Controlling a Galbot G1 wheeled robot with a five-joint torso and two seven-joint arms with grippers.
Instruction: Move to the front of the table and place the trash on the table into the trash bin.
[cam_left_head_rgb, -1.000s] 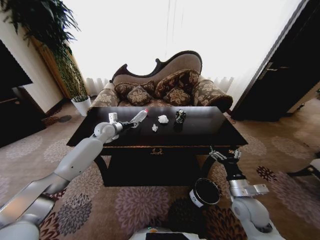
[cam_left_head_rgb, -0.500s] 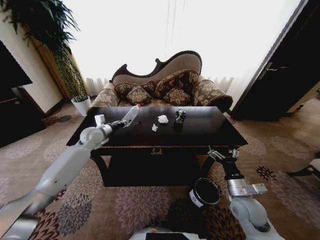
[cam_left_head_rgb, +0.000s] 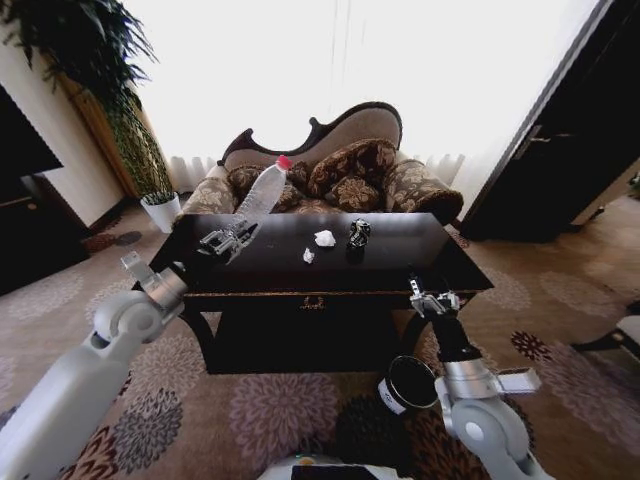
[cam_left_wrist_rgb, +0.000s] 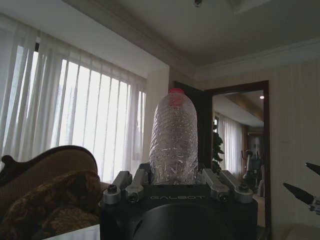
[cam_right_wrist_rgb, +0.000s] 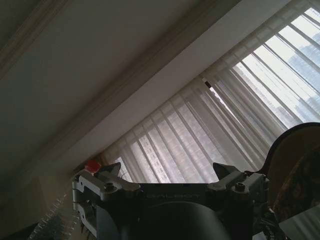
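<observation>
The clear plastic bottle (cam_left_head_rgb: 259, 197) looks empty and has see-through sides (cam_left_head_rgb: 266, 186), so I expect its body to squeeze inward when I grip and carry it with my right gripper.
My left gripper (cam_left_head_rgb: 228, 240) is shut on the base of the clear plastic bottle (cam_left_head_rgb: 260, 190), held tilted up above the left part of the dark table (cam_left_head_rgb: 420, 268), red cap (cam_left_head_rgb: 284, 162) on top. From the left wrist the bottle (cam_left_wrist_rgb: 173, 142) stands upright between the fingers (cam_left_wrist_rgb: 132, 182). Two white paper balls (cam_left_head_rgb: 325, 238) (cam_left_head_rgb: 309, 256) and a black-and-silver lump (cam_left_head_rgb: 360, 233) lie mid-table. The black trash bin (cam_left_head_rgb: 410, 385) sits on the carpet before the table's right front leg. My right gripper (cam_left_head_rgb: 432, 299) is open just above the bin, at the table's front edge.
A patterned sofa (cam_left_head_rgb: 330, 180) stands behind the table. A white plant pot (cam_left_head_rgb: 162, 210) and a black cabinet (cam_left_head_rgb: 25, 200) are at the left, a dark door (cam_left_head_rgb: 560, 150) at the right. Flowered carpet (cam_left_head_rgb: 270, 410) lies between me and the table.
The left gripper has lifted the bottle off the table and swung it from lying nearly flat to pointing up. The left arm has drawn back and left. The right gripper rose slightly.
</observation>
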